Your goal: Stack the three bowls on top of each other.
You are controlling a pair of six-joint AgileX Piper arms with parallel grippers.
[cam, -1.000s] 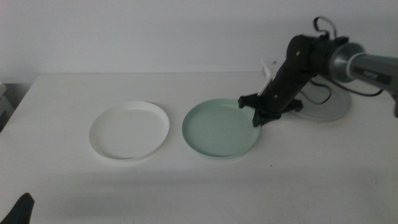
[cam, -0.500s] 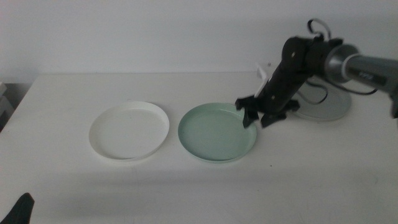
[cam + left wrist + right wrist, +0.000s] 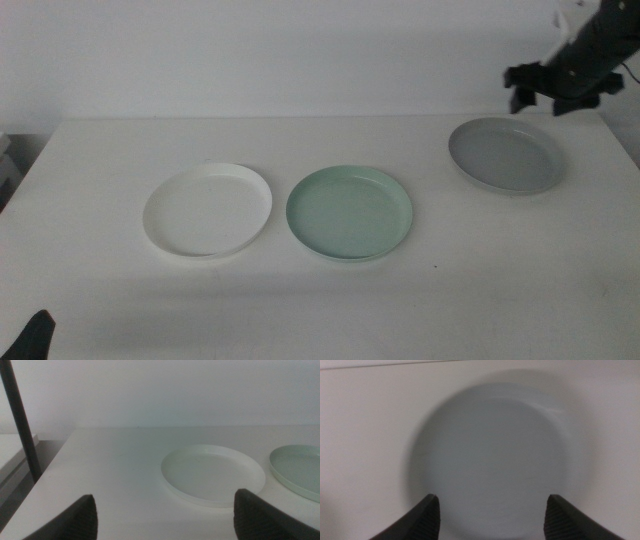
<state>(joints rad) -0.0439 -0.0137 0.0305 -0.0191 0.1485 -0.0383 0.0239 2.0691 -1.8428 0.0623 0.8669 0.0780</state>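
Observation:
I expect the grey bowl (image 3: 507,155) to nest low and hide the inside of the mint green bowl when I carry it over, because both shallow rims (image 3: 349,257) look equally wide.
Three shallow bowls lie in a row on the white table. The white bowl (image 3: 208,210) (image 3: 212,474) is at the left, the mint green bowl (image 3: 349,212) (image 3: 299,470) in the middle, the grey bowl (image 3: 506,154) (image 3: 492,457) at the right. My right gripper (image 3: 552,88) (image 3: 490,515) hangs open in the air above the grey bowl's far side, holding nothing. My left gripper (image 3: 165,517) waits open low at the table's near left, its tip showing in the middle view (image 3: 35,335).
A dark upright pole (image 3: 20,420) stands off the table's left end. The table's left edge (image 3: 25,170) lies beyond the white bowl. Bare tabletop (image 3: 300,300) runs along the front.
My right gripper has left the mint green bowl's right rim and risen back to the right, above the grey bowl. The green bowl sits slightly further left than a second ago.

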